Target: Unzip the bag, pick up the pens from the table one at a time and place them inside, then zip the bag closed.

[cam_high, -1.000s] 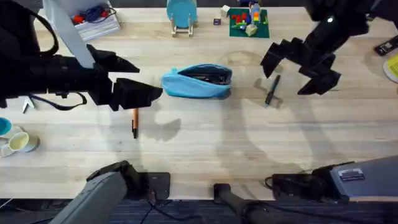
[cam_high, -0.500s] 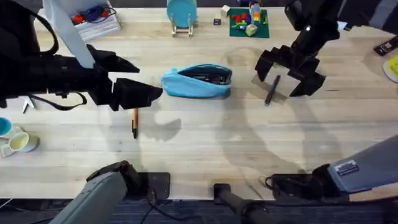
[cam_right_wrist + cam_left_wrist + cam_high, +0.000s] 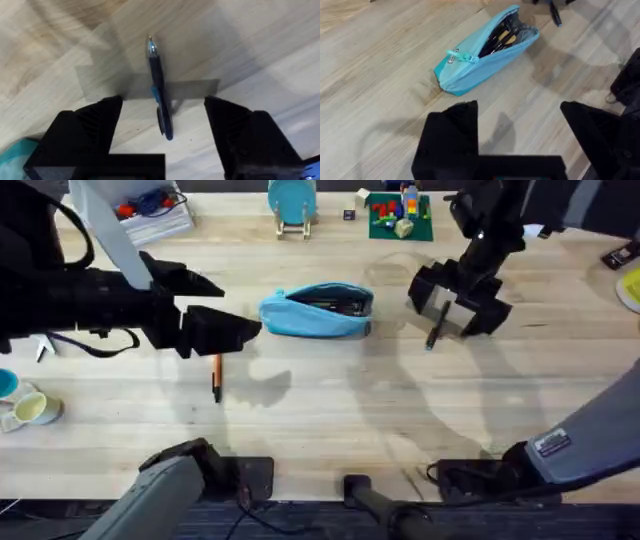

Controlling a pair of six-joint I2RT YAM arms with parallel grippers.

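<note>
My gripper will place the dark pen (image 3: 437,326) inside the bag. Thin dark shapes show in the light blue bag's opening (image 3: 343,302), so the pen will settle among other pens.
The light blue bag (image 3: 317,311) lies on the table (image 3: 330,410) at centre, its zipper open and dark contents showing; the bag (image 3: 482,52) also shows in the left wrist view. A dark pen (image 3: 437,326) lies right of the bag, and my right gripper (image 3: 457,302) hovers open just over it. In the right wrist view the dark pen (image 3: 160,92) lies between the spread fingers (image 3: 82,135). An orange pen (image 3: 216,376) with a black tip lies left of the bag. My left gripper (image 3: 235,328) stands open above it, beside the bag's left end.
At the back edge stand a round blue disc on a wooden stand (image 3: 292,202), a green plate with toy bricks (image 3: 399,213) and a tray of items (image 3: 152,215). Cups (image 3: 25,408) sit at the left edge.
My right gripper has moved left and lowered over the dark pen. The left arm, bag and orange pen have not moved.
</note>
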